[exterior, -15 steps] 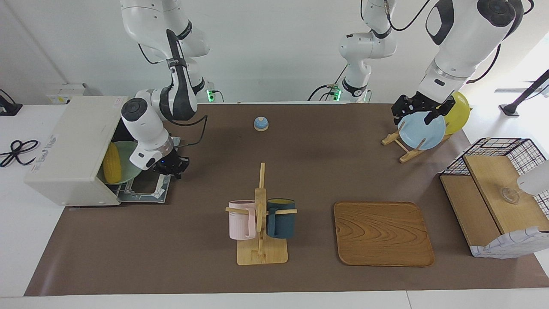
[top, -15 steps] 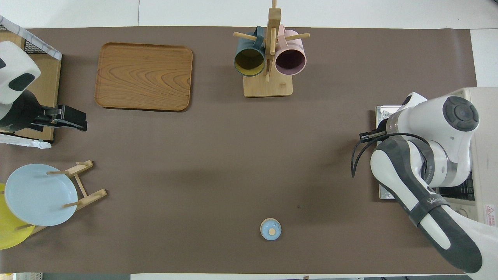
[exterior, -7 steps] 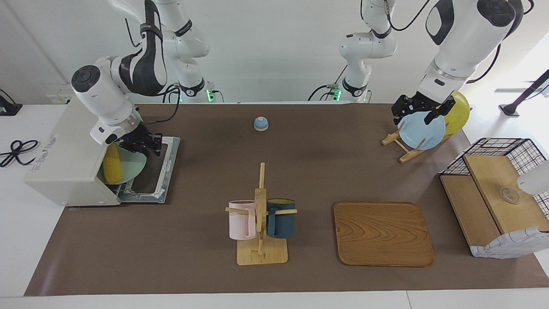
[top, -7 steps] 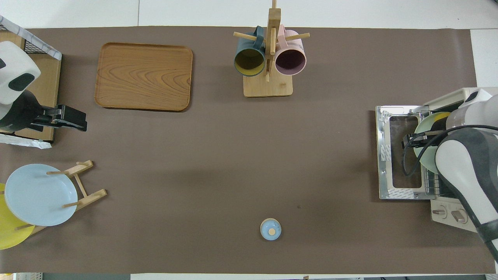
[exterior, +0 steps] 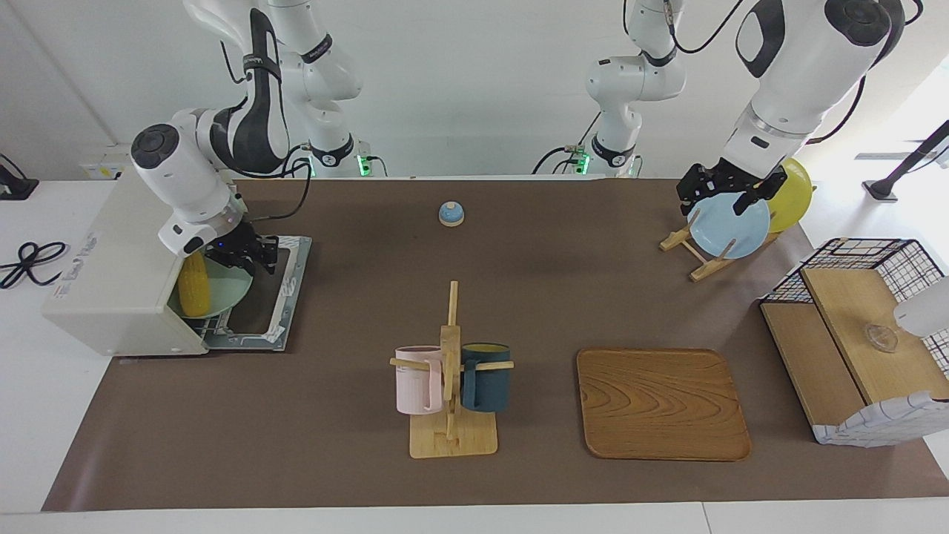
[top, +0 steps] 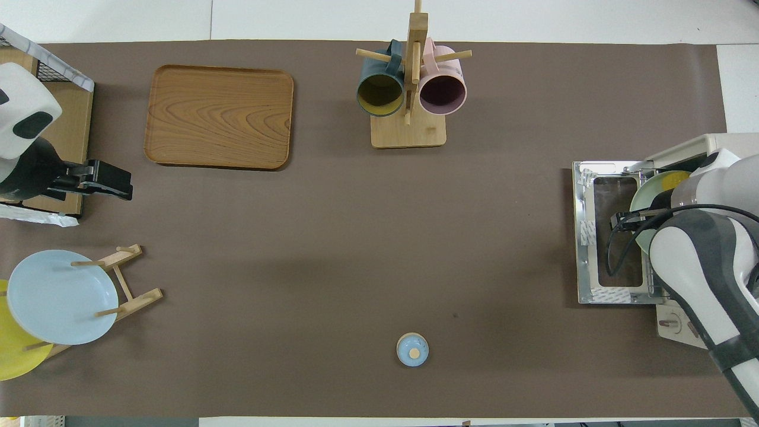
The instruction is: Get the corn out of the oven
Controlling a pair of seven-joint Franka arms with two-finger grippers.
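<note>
The corn point(top: 675, 179) sits inside the pale green plate's rim point(top: 642, 193). The corn should come along when I pull the plate out of the oven.
The corn point(exterior: 194, 285) is a yellow cob lying on a pale green plate point(exterior: 226, 289) on the wire rack inside the off-white oven point(exterior: 111, 259) at the right arm's end of the table. The oven door point(exterior: 285, 297) lies open flat on the mat. My right gripper point(exterior: 248, 256) is open, just in front of the oven mouth over the plate's rim, beside the corn and apart from it. From overhead only the corn's tip point(top: 676, 178) shows past the right arm. My left gripper point(exterior: 723, 194) is open and empty; the left arm waits raised by the plate rack.
A mug stand point(exterior: 451, 386) with a pink and a dark blue mug stands mid-table, a wooden tray point(exterior: 662, 404) beside it. A small blue bell point(exterior: 451, 213) sits near the robots. A plate rack point(exterior: 700, 256) holds a blue and a yellow plate; a wire basket point(exterior: 867, 259) is next to it.
The right arm has swung from over the oven door's outer end up to the oven mouth, uncovering the door. In the last half second it shifted only slightly. The left arm has not moved.
</note>
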